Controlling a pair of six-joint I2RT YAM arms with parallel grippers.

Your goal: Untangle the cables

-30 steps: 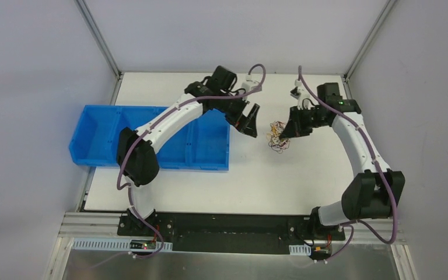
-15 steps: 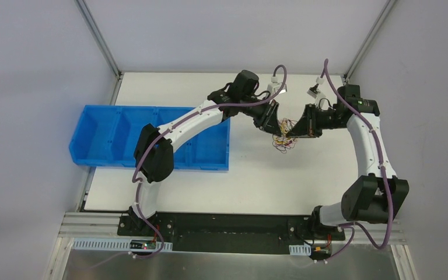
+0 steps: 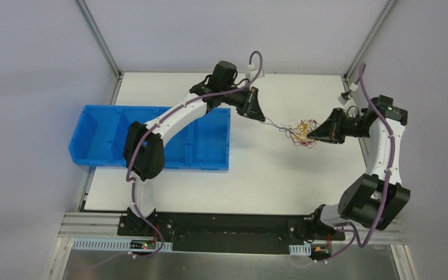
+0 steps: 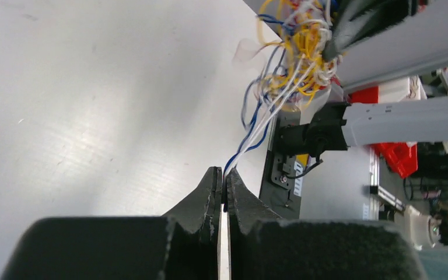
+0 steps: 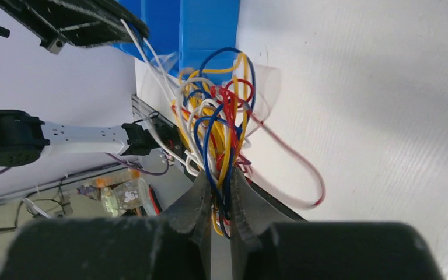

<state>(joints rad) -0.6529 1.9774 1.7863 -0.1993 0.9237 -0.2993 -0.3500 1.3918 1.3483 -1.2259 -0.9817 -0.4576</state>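
Note:
My left gripper should grab the bundle clumped at my right gripper, as taut white and blue strands leave it, so my right gripper can pull strands.
The cables are a tangle of thin yellow, red, blue and white wires hanging above the white table between the two arms. My right gripper is shut on the bundle; in its wrist view the cables fan out from between its jaws. My left gripper is shut on a few white and blue strands drawn out of the tangle. These strands run taut from its tips to the bundle. The left gripper sits left of the tangle, the right gripper right of it.
A blue bin with several compartments stands on the left of the table, partly under the left arm. Grey walls and an aluminium frame close in the back and sides. The black base rail runs along the near edge.
My left gripper has closed on strands at the tangle and pulled back left. My right gripper has carried the bundle to the right, so the strands now stretch between them.

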